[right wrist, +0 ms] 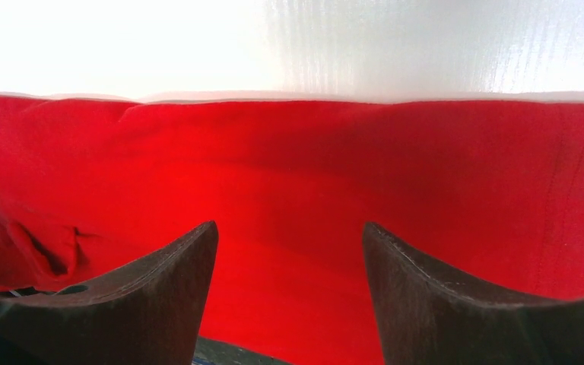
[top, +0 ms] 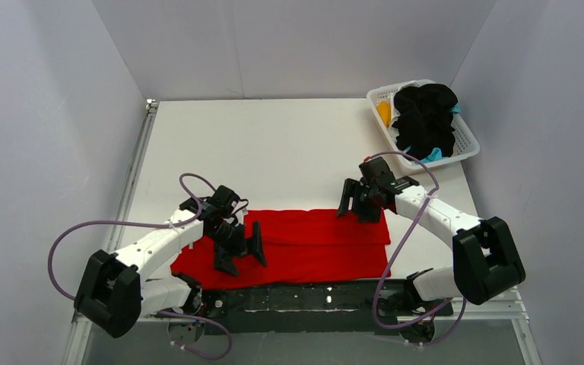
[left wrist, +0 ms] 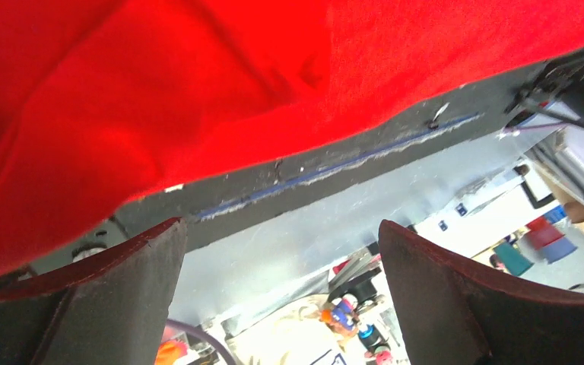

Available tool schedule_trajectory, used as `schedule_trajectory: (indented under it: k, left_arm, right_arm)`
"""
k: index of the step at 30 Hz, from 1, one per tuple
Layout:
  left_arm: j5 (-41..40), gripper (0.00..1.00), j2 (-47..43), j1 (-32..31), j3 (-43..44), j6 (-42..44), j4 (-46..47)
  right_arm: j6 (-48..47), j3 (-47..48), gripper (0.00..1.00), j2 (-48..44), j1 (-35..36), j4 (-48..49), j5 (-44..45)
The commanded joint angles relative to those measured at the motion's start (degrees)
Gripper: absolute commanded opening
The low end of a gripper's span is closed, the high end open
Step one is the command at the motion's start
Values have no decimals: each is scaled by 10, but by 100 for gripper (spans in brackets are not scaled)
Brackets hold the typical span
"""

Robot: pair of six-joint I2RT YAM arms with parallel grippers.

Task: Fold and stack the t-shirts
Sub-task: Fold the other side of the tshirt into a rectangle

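The red t-shirt's near side (top: 224,284) is hanging over the dark mounting rail. My left gripper should move back inward and take the cloth toward the table's far side (top: 304,118) before folding.
A bright red t-shirt (top: 312,242) lies folded into a wide strip along the table's near edge. Over its left part hangs my left gripper (top: 241,255), open and empty; its wrist view shows the red cloth (left wrist: 198,91) above the wide-apart fingers (left wrist: 144,281). My right gripper (top: 359,207) stands open over the shirt's far right corner, with only red cloth (right wrist: 289,190) between its fingers (right wrist: 175,281). A black t-shirt (top: 424,118) is heaped in the white basket (top: 468,141), with orange-yellow (top: 384,112) and teal (top: 432,156) cloth showing under it.
The basket stands at the far right corner of the white table (top: 274,152). The dark mounting rail (top: 312,296) with the arm bases runs along the near edge. Purple cables (top: 84,228) loop off both arms. Grey walls close in on the left, back and right.
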Motion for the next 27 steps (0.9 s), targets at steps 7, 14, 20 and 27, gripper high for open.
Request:
schedule_trajectory:
  k: [7, 14, 20, 27]
  left_arm:
    - [-210, 98, -85, -20, 82, 43, -119]
    - [-316, 98, 68, 1, 110, 1, -66]
    - [-234, 98, 123, 1, 94, -4, -62]
    - [-105, 98, 36, -11, 0, -18, -72]
  right_arm:
    - [-2, -7, 77, -16, 1, 11, 5]
    - [-9, 6, 77, -4, 1, 9, 7]
    - [-6, 7, 77, 3, 1, 17, 9]
    - [-11, 7, 77, 14, 1, 20, 3]
